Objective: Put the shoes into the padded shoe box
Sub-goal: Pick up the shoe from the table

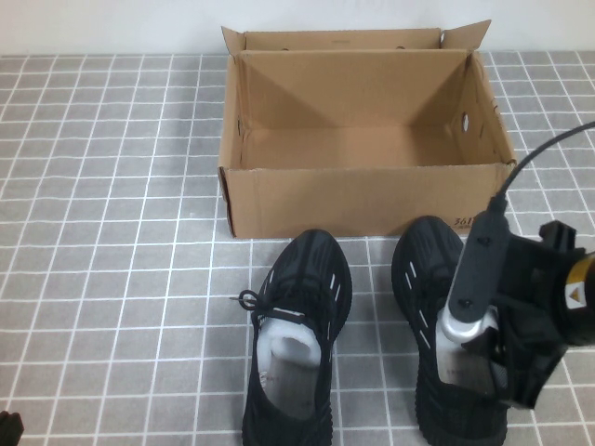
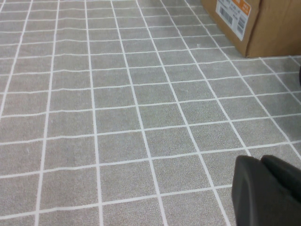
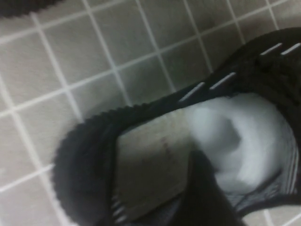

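Note:
My right gripper should lift the shoe [image 1: 428,255] under it and turn it lengthwise before lowering it into the box [image 1: 353,149], because the shoe points toe-first at the box's long side.
Two black knit shoes stand side by side in front of the brown shoe box [image 1: 363,200], toes toward it. The box is open and looks empty. The left shoe [image 1: 302,316] is untouched. My right gripper [image 1: 479,367] is over the heel half of the right shoe [image 1: 423,265]. In the right wrist view one dark finger [image 3: 203,188] reaches down inside that shoe [image 3: 94,155], next to its pale lining [image 3: 235,136]; the jaws look open. My left gripper [image 2: 268,188] is shut and empty, low at the near left [image 1: 7,427].
The grey tiled table [image 1: 112,232] surrounds everything. A corner of the box with an orange label [image 2: 235,16] shows in the left wrist view. The right arm's cable [image 1: 535,153] arcs beside the box's right front corner. The other shoe's sole edge [image 3: 23,4] shows in the right wrist view.

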